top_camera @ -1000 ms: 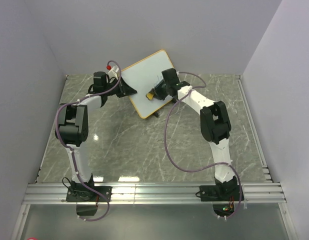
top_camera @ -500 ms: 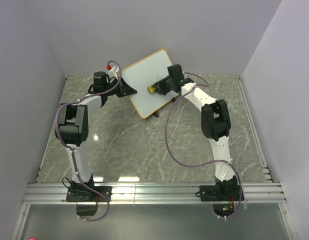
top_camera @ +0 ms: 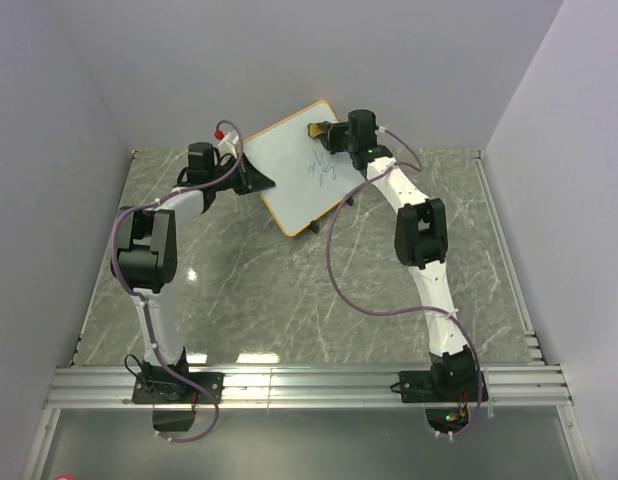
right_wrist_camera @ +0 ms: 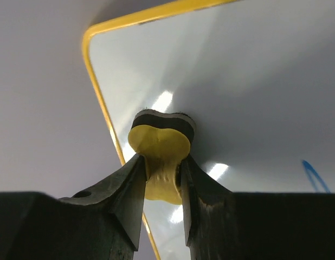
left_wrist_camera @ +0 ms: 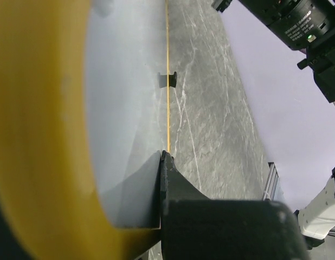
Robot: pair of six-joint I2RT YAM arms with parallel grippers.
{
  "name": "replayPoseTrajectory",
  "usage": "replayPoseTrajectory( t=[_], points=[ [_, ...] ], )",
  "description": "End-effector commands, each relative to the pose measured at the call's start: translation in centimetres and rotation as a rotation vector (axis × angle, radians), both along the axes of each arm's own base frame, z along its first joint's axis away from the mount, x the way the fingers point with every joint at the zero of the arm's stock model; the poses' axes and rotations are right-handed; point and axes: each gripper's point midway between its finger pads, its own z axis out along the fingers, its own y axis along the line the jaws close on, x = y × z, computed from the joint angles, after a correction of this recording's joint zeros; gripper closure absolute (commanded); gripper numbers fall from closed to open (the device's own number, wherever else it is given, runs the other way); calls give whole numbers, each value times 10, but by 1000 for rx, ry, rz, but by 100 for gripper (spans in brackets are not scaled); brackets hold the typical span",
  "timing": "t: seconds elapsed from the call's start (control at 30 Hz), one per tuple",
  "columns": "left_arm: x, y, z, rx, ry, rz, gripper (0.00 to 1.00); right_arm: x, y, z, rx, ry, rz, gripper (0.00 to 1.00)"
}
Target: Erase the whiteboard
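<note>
The eraser (top_camera: 315, 130) is near the whiteboard's far edge, past the blue scribbles (top_camera: 322, 168), so next my right gripper pulls the eraser back down over the blue scribbles.
The whiteboard (top_camera: 284, 160), white with a yellow-orange rim, leans tilted at the back of the table. Blue scribbles (top_camera: 324, 168) show on its right half. My left gripper (top_camera: 259, 181) is shut on the board's left edge. In the left wrist view a black finger (left_wrist_camera: 181, 195) presses the white face (left_wrist_camera: 124, 92) beside the yellow rim (left_wrist_camera: 43, 135). My right gripper (top_camera: 326, 133) is shut on the yellow bone-shaped eraser (top_camera: 316, 129) at the board's upper corner. In the right wrist view the eraser (right_wrist_camera: 159, 143) has its dark pad against the board (right_wrist_camera: 254, 92), near the rim; a blue stroke (right_wrist_camera: 314, 176) is to the right.
Small black supports sit at the board's lower edge, the one nearer my base. A small red-tipped object (top_camera: 220, 131) sits behind the left wrist. Grey walls close in on the back and both sides. A metal rail (top_camera: 309, 385) runs along the near edge.
My right gripper has moved the eraser from the middle of the board up to its top corner. The blue scribbles it covered now show. The left gripper and board have not moved.
</note>
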Motion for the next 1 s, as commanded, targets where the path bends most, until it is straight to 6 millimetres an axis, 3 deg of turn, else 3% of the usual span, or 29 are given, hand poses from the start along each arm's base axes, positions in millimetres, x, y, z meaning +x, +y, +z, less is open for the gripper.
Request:
replayPoseTrajectory(
  t=[0.0, 0.03, 0.07, 0.1, 0.13, 0.17, 0.23, 0.27, 0.43, 0.53, 0.63, 0.83, 0.97],
  points=[
    [-70, -41, -28, 1, 139, -274, 100, -65, 28, -106, -164, 306, 130, 100],
    [-70, -42, -27, 0, 139, -276, 100, -76, 31, -90, -184, 289, 156, 100],
    [-69, -41, -28, -1, 140, -274, 100, -99, 26, -120, -218, 368, 168, 100],
    [-69, -41, -29, -1, 142, -273, 100, -112, 23, -125, -225, 391, 170, 100],
    [-67, -40, -29, -2, 139, -273, 100, -123, 22, -108, -191, 392, 157, 100],
    [-67, -40, -28, -6, 141, -270, 100, -152, 15, -143, -184, 472, 160, 100],
    [-65, -38, -27, -13, 139, -269, 100, -172, 11, -143, -152, 491, 153, 100],
    [-64, -38, -27, -16, 140, -267, 100, -186, 6, -154, -173, 534, 167, 100],
    [-63, -36, -26, -29, 140, -266, 100, -205, 9, -162, -248, 570, 250, 100],
    [-61, -35, -27, -31, 143, -265, 100, -191, 16, -162, -201, 531, 238, 100],
    [-61, -32, -27, -34, 144, -258, 100, -145, 27, -133, -149, 428, 212, 100],
    [-64, -29, -32, -12, 147, -252, 100, -56, 24, -80, -46, 282, 67, 100],
    [-62, -27, -32, 4, 136, -248, 100, -33, 16, -86, -29, 317, 6, 100]
  ],
)
